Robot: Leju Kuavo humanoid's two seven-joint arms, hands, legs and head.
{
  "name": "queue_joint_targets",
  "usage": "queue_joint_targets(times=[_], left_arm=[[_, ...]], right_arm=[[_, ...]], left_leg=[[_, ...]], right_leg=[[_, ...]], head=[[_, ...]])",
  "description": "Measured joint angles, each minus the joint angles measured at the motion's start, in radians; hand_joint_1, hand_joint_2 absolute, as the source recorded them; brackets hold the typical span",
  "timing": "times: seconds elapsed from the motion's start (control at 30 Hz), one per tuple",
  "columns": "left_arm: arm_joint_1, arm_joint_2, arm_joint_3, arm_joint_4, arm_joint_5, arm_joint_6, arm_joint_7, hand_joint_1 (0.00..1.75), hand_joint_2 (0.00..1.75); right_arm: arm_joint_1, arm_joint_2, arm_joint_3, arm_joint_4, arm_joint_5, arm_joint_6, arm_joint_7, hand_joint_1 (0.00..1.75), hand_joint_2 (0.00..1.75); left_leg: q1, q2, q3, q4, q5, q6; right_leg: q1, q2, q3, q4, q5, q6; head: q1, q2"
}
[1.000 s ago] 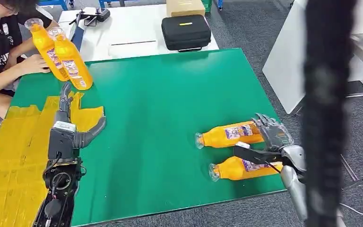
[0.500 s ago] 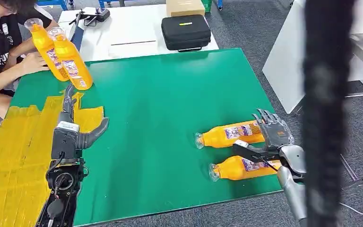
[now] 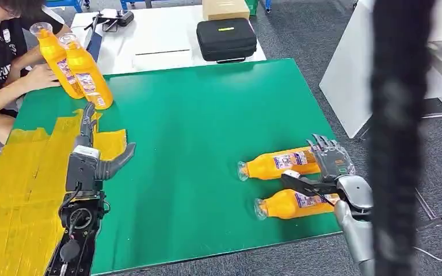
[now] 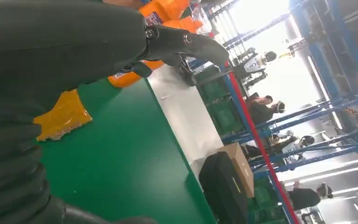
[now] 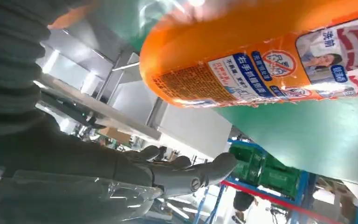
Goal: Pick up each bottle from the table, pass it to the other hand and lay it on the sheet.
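The farther orange bottle has my right gripper at its base, so its neck (image 3: 248, 169) should swing up, free for my left gripper, when I lift the bottle.
Two orange bottles lie on their sides near the right front of the green table (image 3: 195, 115), a farther one (image 3: 273, 163) and a nearer one (image 3: 290, 204). My right hand (image 3: 327, 168) hovers open at their base ends, fingers spread by the farther bottle and wrist camera jutting out over the nearer one. In the right wrist view an orange bottle (image 5: 261, 60) lies just past the thumb (image 5: 191, 175), not gripped. My left hand (image 3: 94, 154) is open and empty over the edge of the yellow sheet (image 3: 23, 178). Two more bottles (image 3: 87, 73) stand upright at the back left.
A person (image 3: 0, 52) sits at the back left with a hand by the upright bottles. Behind the green table, a white table (image 3: 155, 34) carries a black case (image 3: 226, 38) and a cardboard box (image 3: 225, 8). A dark blurred post (image 3: 397, 138) hides the right side.
My left hand has crept slightly right over the sheet's edge. My right hand has shifted a little at the bottles' base ends. The bottles have not moved.
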Motion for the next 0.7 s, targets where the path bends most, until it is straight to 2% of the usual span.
queue_joint_targets(times=[0.7], left_arm=[[-0.014, -0.006, 0.000, 0.035, 0.002, 0.005, 0.009, 0.00, 1.75]], right_arm=[[-0.139, 0.023, 0.031, 0.233, 0.044, -0.071, 0.006, 0.00, 1.75]], left_leg=[[0.000, 0.000, 0.000, 0.000, 0.000, 0.000]], right_leg=[[0.000, 0.000, 0.000, 0.000, 0.000, 0.000]], head=[[0.000, 0.000]])
